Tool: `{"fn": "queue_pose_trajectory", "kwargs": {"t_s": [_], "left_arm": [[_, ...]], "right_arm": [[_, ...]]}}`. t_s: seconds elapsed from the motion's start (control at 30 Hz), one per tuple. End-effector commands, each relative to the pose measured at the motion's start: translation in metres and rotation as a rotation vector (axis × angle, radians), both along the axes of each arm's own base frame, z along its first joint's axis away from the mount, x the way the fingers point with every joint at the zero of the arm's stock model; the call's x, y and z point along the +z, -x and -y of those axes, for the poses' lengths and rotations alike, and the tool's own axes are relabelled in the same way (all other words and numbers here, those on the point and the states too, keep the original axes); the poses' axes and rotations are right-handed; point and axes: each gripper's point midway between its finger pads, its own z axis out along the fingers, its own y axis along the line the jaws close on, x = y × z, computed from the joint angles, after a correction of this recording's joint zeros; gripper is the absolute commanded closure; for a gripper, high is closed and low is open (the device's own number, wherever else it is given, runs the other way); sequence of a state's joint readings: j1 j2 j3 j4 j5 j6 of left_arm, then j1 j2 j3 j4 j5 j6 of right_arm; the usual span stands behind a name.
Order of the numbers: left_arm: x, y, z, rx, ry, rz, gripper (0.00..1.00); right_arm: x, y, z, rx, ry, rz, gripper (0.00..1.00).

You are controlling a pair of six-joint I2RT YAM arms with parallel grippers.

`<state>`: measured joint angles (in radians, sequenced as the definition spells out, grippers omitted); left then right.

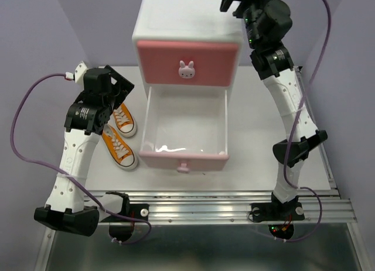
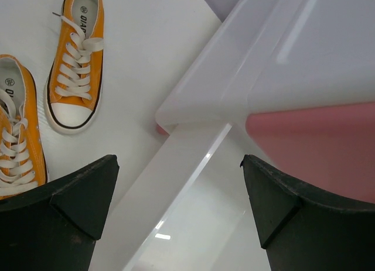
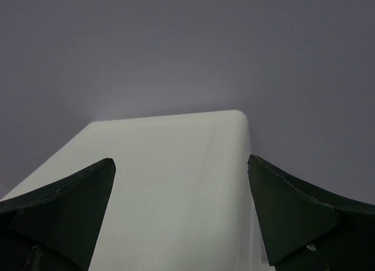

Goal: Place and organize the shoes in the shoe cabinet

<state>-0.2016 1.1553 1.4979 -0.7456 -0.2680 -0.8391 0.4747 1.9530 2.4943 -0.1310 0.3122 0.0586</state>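
Observation:
The nearer orange sneaker's heel [image 1: 109, 133] is clear of the other sneaker, so my left gripper keeps going down to that heel and closes once its fingers are on both sides of it.
The shoe cabinet [image 1: 187, 31] stands at the middle back. Its darker pink upper drawer [image 1: 186, 63] is shut. Its paler lower drawer [image 1: 183, 160] is pulled out and holds nothing. Two orange sneakers [image 1: 121, 120] [image 1: 119, 147] lie side by side on the table left of the drawer. The left wrist view shows them too [image 2: 75, 66] [image 2: 17, 142]. The black pair is out of view. My left gripper [image 1: 121, 86] [image 2: 177, 163] is open and empty, over the open drawer's left back corner [image 2: 193, 148]. My right gripper [image 1: 232, 2] [image 3: 180, 163] is open and empty above the cabinet's top [image 3: 170, 183].
Lavender walls close in the table on the left, back and right. A metal rail [image 1: 205, 203] carrying both arm bases runs along the near edge. The open drawer reaches almost to that rail.

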Motion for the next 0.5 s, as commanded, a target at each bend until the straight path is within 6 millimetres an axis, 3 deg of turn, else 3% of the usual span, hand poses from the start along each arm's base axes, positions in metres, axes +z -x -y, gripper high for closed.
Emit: {"fn": "queue_pose_trajectory", "kwargs": {"t_s": [0.0, 0.03, 0.13, 0.17, 0.2, 0.27, 0.3, 0.37, 0.4, 0.47], "left_arm": [[-0.003, -0.004, 0.000, -0.003, 0.017, -0.010, 0.01], [-0.003, -0.004, -0.001, 0.002, 0.012, -0.015, 0.01], [-0.010, -0.006, -0.010, 0.028, -0.021, -0.047, 0.01], [-0.014, -0.009, -0.016, 0.043, -0.032, -0.059, 0.01], [-0.018, -0.010, -0.021, 0.043, -0.050, -0.075, 0.01], [-0.026, -0.012, -0.029, 0.053, -0.064, -0.104, 0.01], [-0.033, -0.014, -0.035, 0.065, -0.069, -0.126, 0.01], [-0.046, -0.018, -0.049, 0.084, -0.075, -0.156, 0.01], [-0.051, -0.024, -0.054, 0.086, -0.079, -0.158, 0.01], [-0.063, -0.038, -0.067, 0.080, -0.087, -0.162, 0.01]], "right_arm": [[0.073, 0.044, 0.072, -0.107, -0.118, 0.173, 0.00], [0.075, 0.045, 0.079, -0.126, -0.109, 0.174, 0.00], [0.053, 0.040, 0.106, -0.236, -0.061, 0.085, 0.00], [0.022, 0.026, 0.117, -0.275, -0.033, -0.010, 0.00], [0.019, 0.036, 0.132, -0.312, -0.050, -0.033, 0.00], [-0.009, 0.035, 0.148, -0.342, -0.075, -0.113, 0.00], [-0.045, 0.025, 0.160, -0.382, -0.061, -0.194, 0.00], [-0.056, 0.038, 0.177, -0.414, -0.113, -0.226, 0.00], [-0.082, 0.035, 0.188, -0.443, -0.104, -0.293, 0.00], [-0.100, 0.043, 0.195, -0.455, -0.117, -0.345, 0.00]]}}
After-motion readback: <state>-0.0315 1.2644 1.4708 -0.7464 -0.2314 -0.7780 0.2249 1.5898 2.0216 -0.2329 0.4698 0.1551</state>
